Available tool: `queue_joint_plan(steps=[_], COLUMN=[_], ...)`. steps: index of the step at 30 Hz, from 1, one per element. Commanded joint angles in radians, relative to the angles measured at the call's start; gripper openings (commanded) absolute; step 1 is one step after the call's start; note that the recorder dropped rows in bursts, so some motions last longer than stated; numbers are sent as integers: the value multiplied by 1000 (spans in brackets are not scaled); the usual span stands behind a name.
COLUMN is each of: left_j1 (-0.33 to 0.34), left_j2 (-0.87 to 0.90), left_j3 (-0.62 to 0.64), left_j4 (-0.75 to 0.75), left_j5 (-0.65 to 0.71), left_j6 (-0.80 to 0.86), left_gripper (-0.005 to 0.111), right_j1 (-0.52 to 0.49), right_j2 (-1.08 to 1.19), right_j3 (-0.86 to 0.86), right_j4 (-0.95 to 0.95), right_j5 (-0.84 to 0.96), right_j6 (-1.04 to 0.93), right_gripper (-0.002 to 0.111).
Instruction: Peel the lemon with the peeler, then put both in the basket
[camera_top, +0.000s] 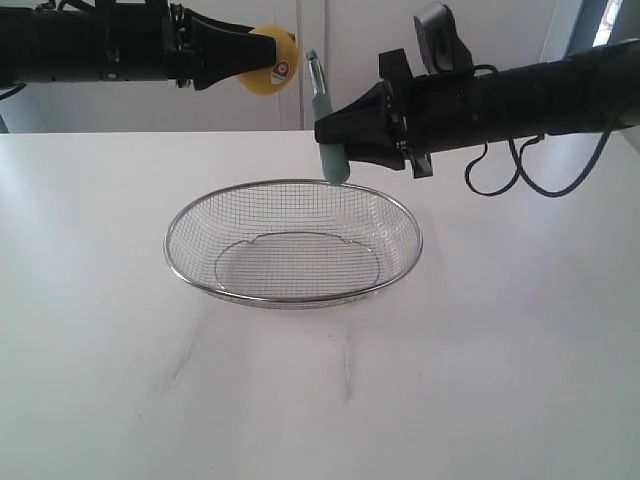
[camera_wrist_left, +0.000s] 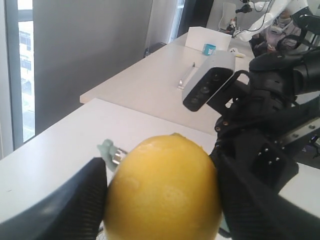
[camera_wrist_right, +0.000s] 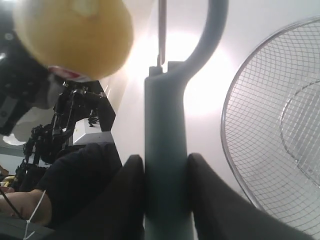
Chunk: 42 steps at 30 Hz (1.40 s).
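Note:
I should tip the peeler with my right gripper and bring it in against the lemon's loose end, because the peeler is standing upright and its blade is clear of the lemon.
My left gripper is shut on the yellow lemon, held high above the table with its white-and-red sticker facing the camera. In the left wrist view the lemon fills the space between the black fingers. My right gripper is shut on the peeler, gripping its teal handle. The peeler stands upright, its blade head just right of the lemon. The wire mesh basket rests on the table below both. Its rim shows in the right wrist view.
The white table spreads around the basket, with faint smudges in front of it. A black cable hangs from the right arm. Behind stands a white wall.

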Motion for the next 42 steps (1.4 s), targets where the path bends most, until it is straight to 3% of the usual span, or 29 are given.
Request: queue_joint_plan(steps=[1, 42], left_j1=[-5, -5], left_j2=[-16, -16], left_j3=[0, 0], left_j4=[-38, -38], left_j5=[18, 58], left_j6=[-7, -9], left_gripper=[0, 0], right_j1=[-6, 44], right_j2=[-50, 12], right_j3=[0, 0], right_j4=[15, 23], right_j5=[12, 12], right_j6=[-9, -22], right_gripper=[0, 0])
